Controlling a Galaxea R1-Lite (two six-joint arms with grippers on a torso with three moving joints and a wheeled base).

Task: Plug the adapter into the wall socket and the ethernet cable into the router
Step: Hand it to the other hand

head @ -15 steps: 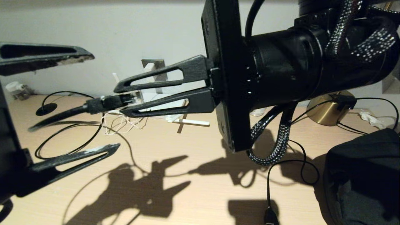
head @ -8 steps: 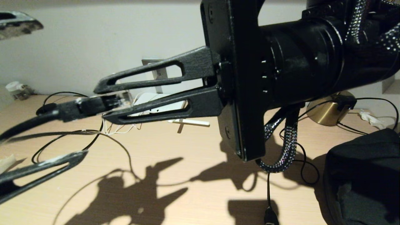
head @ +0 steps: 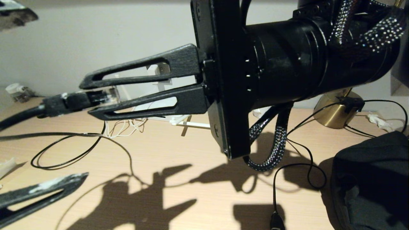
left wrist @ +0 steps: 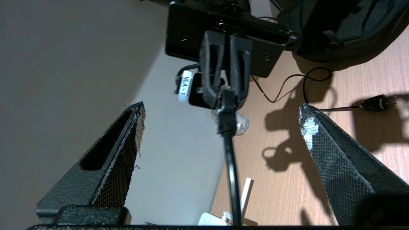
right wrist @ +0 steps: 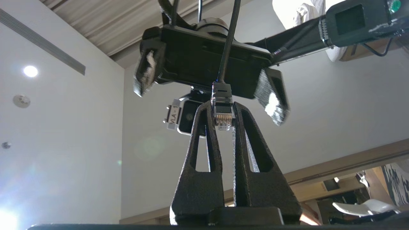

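Observation:
Next, I take the black boot (head: 57, 106) behind the clear plug (head: 111, 95) with my left gripper before my right gripper opens, because only my right gripper is pinching that plug and the plug would drop if it let go first.
My right gripper (head: 88, 99) is held high over the desk, shut on the clear plug (head: 107, 95) of the ethernet cable (head: 19, 115). The right wrist view shows the plug (right wrist: 222, 116) pinched between the fingertips, gold contacts facing the camera. My left gripper (head: 60, 95) is open, its fingers (head: 41, 191) far apart on either side of the cable (left wrist: 230, 153) without touching it. The white router (head: 142, 107) lies on the desk behind the right fingers, its antenna (left wrist: 246, 191) flat. The grey wall socket (head: 165, 68) shows through the upper finger's slot, with the white adapter (head: 153, 67) against it.
A brass lamp base (head: 335, 110) stands at the back right and a black bag (head: 370, 179) at the near right. Thin black cord loops (head: 64, 156) lie on the desk, with a black plug (head: 276, 220) near the front edge. A small jar (head: 16, 89) sits at the back left.
My right gripper has carried the plug further left. The left gripper's fingers have drawn back leftward, farther from the cable.

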